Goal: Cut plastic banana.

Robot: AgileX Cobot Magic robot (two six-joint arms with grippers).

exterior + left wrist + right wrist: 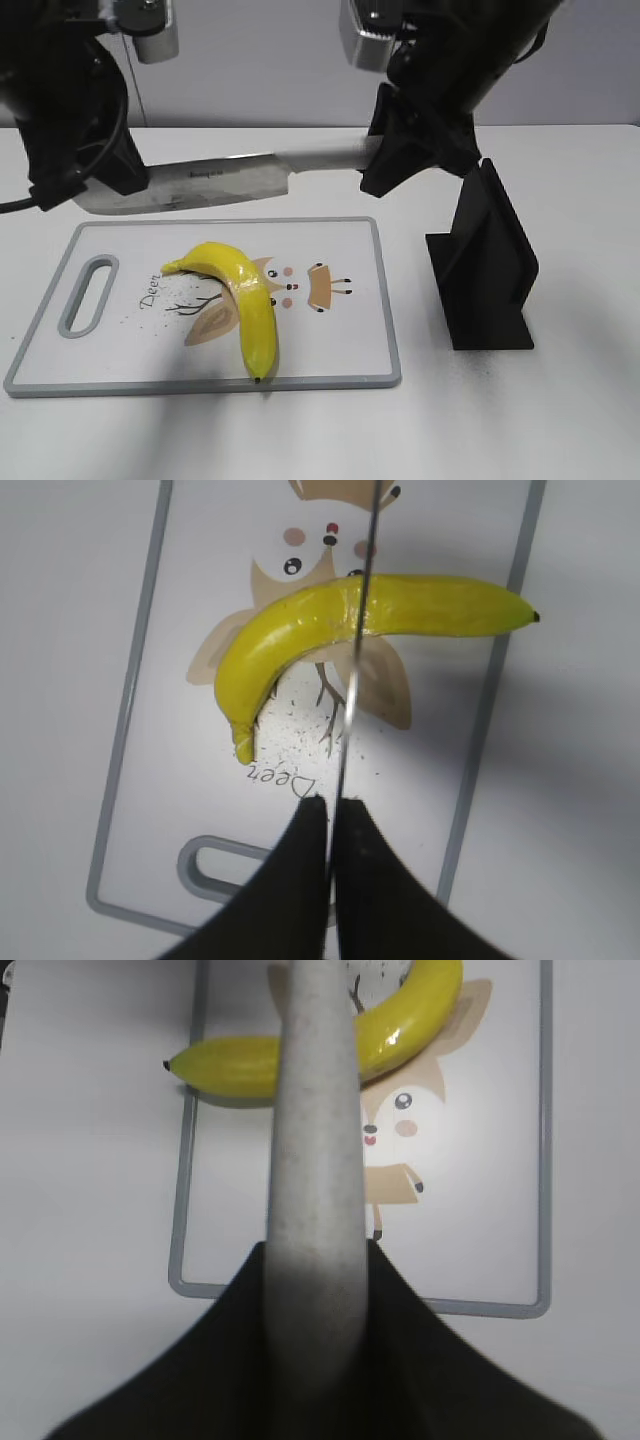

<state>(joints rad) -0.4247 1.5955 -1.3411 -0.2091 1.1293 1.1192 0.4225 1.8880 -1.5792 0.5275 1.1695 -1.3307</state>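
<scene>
The blade's tip end is pinched in my left gripper while my right gripper holds the grey handle, so my left gripper should keep its hold and press the blade down onto the banana together with the right one.
The yellow plastic banana lies whole on the white cutting board, curved, dark tip toward the front edge. It also shows in the left wrist view and the right wrist view. A knife with a grey handle hangs level above the board's far edge. My right gripper is shut on the handle. My left gripper is shut on the blade's tip end, seen edge-on between its fingers.
A black knife stand stands on the white table right of the board. The board has a grey rim and a handle slot at its left end, with a deer drawing under the banana.
</scene>
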